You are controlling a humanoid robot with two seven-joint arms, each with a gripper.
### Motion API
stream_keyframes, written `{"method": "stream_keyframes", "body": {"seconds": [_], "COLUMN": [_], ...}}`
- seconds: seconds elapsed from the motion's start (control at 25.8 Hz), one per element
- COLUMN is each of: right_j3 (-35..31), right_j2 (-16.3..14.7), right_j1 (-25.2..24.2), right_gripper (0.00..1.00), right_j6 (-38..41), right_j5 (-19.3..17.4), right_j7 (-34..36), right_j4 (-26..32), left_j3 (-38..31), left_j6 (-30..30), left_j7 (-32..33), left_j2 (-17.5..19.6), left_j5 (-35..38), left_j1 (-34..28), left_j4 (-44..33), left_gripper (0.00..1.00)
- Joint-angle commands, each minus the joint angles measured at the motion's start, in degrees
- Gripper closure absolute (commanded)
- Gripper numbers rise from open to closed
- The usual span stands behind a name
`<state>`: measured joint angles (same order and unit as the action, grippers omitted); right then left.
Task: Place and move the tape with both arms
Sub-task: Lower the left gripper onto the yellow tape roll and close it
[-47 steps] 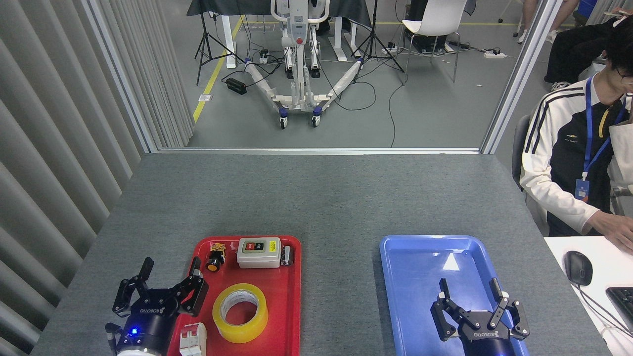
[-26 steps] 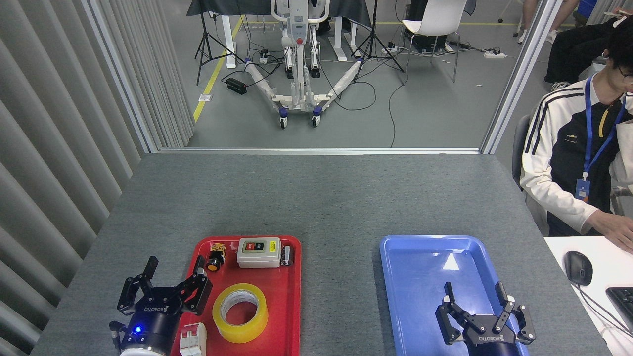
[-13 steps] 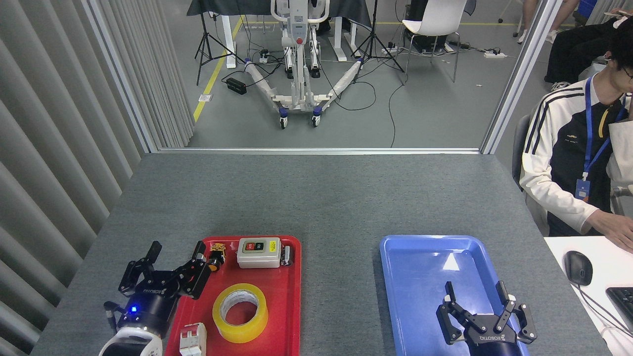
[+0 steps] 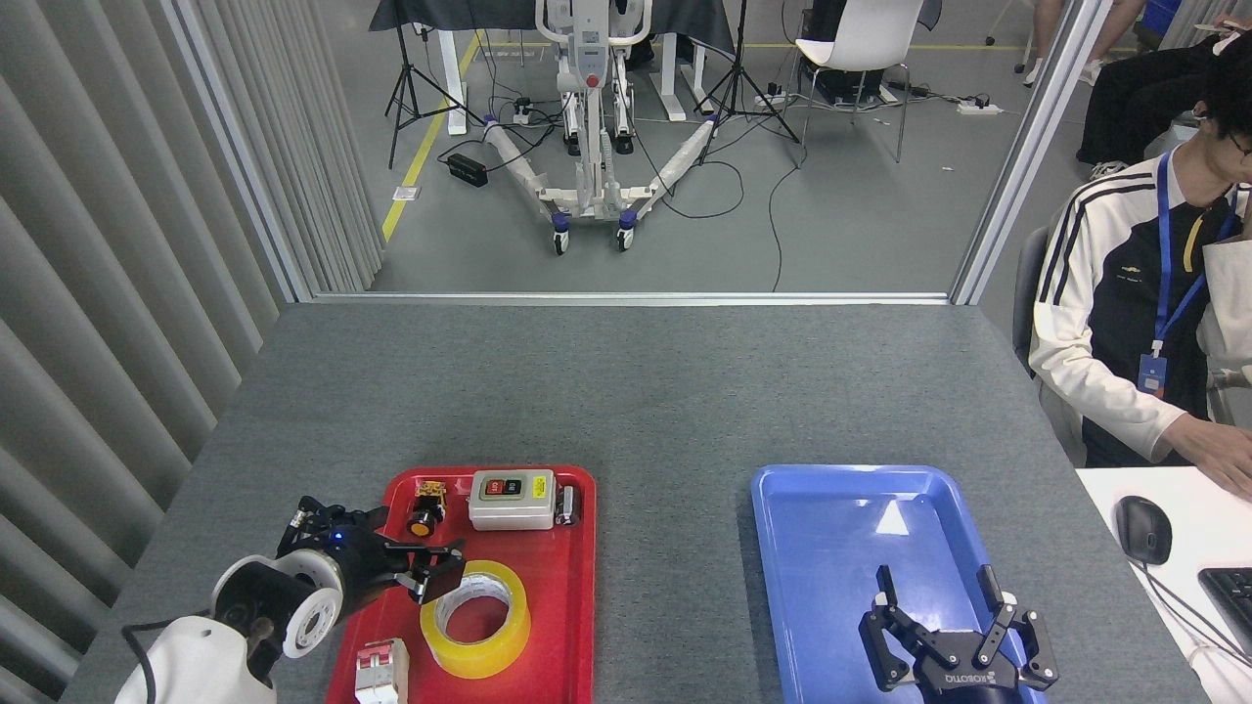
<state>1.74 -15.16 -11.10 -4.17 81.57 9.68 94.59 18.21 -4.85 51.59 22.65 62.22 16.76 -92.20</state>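
Note:
The robot's left gripper is reaching sideways to one side of the tape's rim (image 4: 451, 593), so the tape will tilt up on edge when the robot carries it.
The tape (image 4: 475, 618), a yellow roll with a white core, lies flat in the near half of the red tray (image 4: 577, 587). My left gripper (image 4: 430, 572) has turned sideways and reaches over the tray's left side, its black fingers open and right at the roll's upper left rim, with nothing between them. My right gripper (image 4: 944, 616) hovers open over the near part of the blue tray (image 4: 841, 508), which holds nothing else.
In the red tray also sit a grey switch box (image 4: 511, 500), a small yellow-and-black push button (image 4: 425, 508) and a white breaker (image 4: 380, 670). A seated person (image 4: 1135, 313) works at a white desk with a mouse (image 4: 1142, 529) on the right.
My left arm has swung in and rotated, carrying the gripper from the tray's left edge to the tape's rim. My right gripper has sunk slightly toward the view's bottom. The tape has not moved.

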Motion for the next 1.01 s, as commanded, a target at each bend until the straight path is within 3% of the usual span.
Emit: {"method": "stream_keyframes", "body": {"seconds": [0.0,0.12,0.31,0.58,0.66,0.85,0.97], "right_j3": [0.0,0.0,0.0,-0.2,-0.2,-0.2,-0.2], "right_j2": [0.0,0.1,0.0,0.0,0.0,-0.1,-0.1], "right_j1": [-0.1,-0.1,-0.2,-0.4,-0.4,-0.3,-0.3], "right_gripper": [0.00,0.00,0.00,0.00,0.00,0.00,0.00], "right_j6": [-0.4,-0.5,-0.6,-0.6,-0.6,-0.5,-0.5], "right_j5": [-0.1,-0.1,-0.4,-0.4,-0.4,-0.4,-0.4], "right_j7": [0.0,-0.2,-0.4,-0.3,-0.3,-0.2,0.0], "right_j4": [-0.1,0.0,-0.5,-1.3,-1.2,-1.2,-1.2], "left_j3": [1.9,2.8,2.8,2.9,2.8,2.9,2.9], "left_j6": [-0.1,0.1,0.1,0.1,0.1,0.0,0.1], "left_j7": [9.1,9.8,14.2,14.9,15.0,15.2,15.2], "left_j2": [-1.9,-6.9,-7.1,-7.2,-7.2,-8.1,-8.1], "left_j5": [-1.6,-1.6,-1.6,-0.8,-0.2,0.0,0.0], "left_j1": [2.0,3.6,6.9,7.8,7.8,7.9,7.9], "left_j4": [0.4,5.3,9.6,14.9,15.2,16.2,17.3], "left_gripper": [0.00,0.00,0.00,0.01,0.07,0.33,0.39]}}
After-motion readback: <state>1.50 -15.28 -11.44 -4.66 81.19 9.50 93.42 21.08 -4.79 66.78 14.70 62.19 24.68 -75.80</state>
